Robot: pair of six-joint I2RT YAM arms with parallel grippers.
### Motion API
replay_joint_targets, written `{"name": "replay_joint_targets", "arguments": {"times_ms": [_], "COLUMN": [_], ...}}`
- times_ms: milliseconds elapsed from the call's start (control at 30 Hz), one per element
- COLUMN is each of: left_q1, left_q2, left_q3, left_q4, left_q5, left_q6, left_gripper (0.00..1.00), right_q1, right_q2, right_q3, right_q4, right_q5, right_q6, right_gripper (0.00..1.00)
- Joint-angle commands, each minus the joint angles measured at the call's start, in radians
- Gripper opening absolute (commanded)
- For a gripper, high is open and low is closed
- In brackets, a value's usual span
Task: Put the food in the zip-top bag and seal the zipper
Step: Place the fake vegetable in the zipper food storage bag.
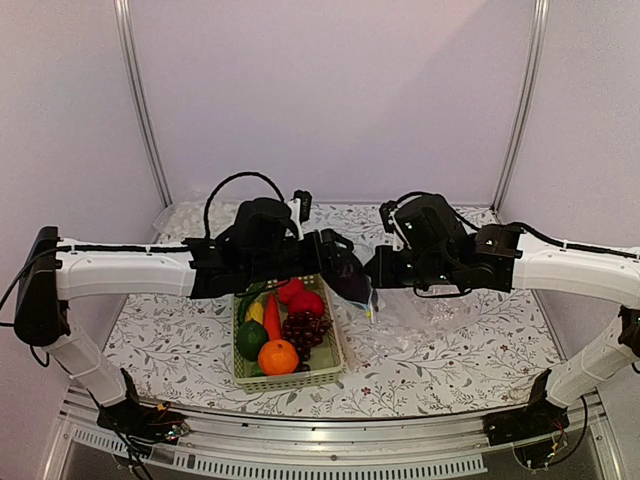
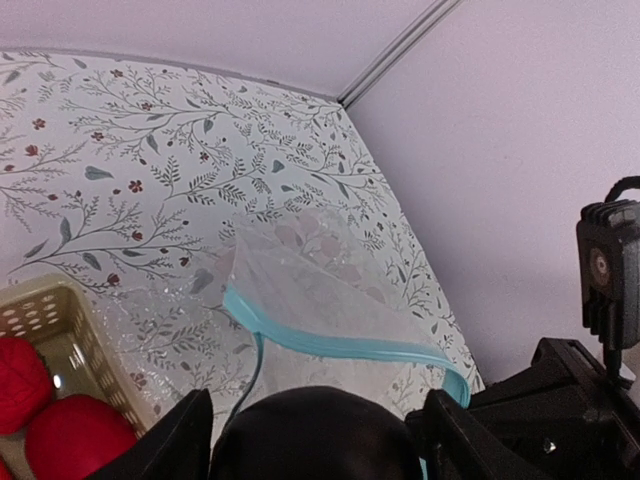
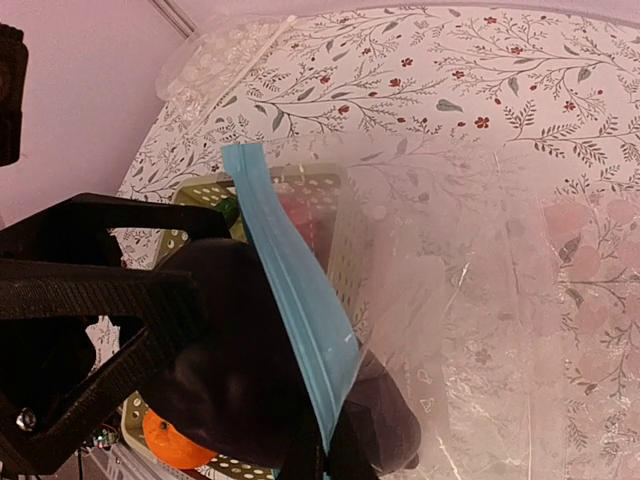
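Observation:
Next, my right gripper moves the light-blue zipper toward my left gripper, over the eggplant's thick end (image 3: 225, 340), because only the eggplant's tip (image 3: 390, 425) is inside the bag.
A dark purple eggplant (image 2: 310, 435) fills the gap between the fingers of my left gripper (image 2: 315, 402), which press on both its sides. Its tip pokes into the open mouth of the clear zip-top bag (image 3: 480, 300), behind the light-blue zipper (image 3: 290, 290). My right gripper (image 3: 335, 455) is shut on that zipper strip and holds the mouth up. In the top view the two grippers meet above the basket's right edge, the left one (image 1: 340, 265) and the right one (image 1: 376, 278). The orange (image 1: 278, 356), grapes (image 1: 305, 328) and red fruit (image 1: 305, 300) lie in the basket.
The pale green mesh basket (image 1: 290, 380) stands at the table's front centre, just left of the bag (image 1: 420, 320). A bubbly clear sheet (image 3: 215, 55) lies at the far back corner. Metal frame posts and pale walls close the back and both sides.

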Motion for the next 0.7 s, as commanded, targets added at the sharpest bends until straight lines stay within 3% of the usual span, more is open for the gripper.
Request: {"name": "replay_joint_targets", "arguments": {"times_ms": [0, 167, 400, 667], "left_q1": [0.007, 0.004, -0.006, 0.005], "left_q2": [-0.016, -0.028, -0.014, -0.128], "left_q3": [-0.014, -0.04, -0.047, -0.039], "left_q4": [-0.051, -0.073, 0.02, -0.019], "left_q5": [0.01, 0.005, 0.03, -0.027], "left_q6": [0.014, 0.005, -0.004, 0.111], "left_gripper": [0.72, 0.67, 0.6, 0.75], "right_q1": [0.006, 0.006, 0.005, -0.019], "right_q2": [-0.023, -0.027, -0.021, -0.024], "right_q3": [-0.01, -0.01, -0.012, -0.051], "right_q4": [0.028, 0.032, 0.045, 0.076], "right_q5": [0.021, 0.024, 0.005, -0.041], "right_q6": [0.013, 0.013, 0.021, 0.085], "right_gripper": [0.0, 0.0, 0.0, 0.0]}}
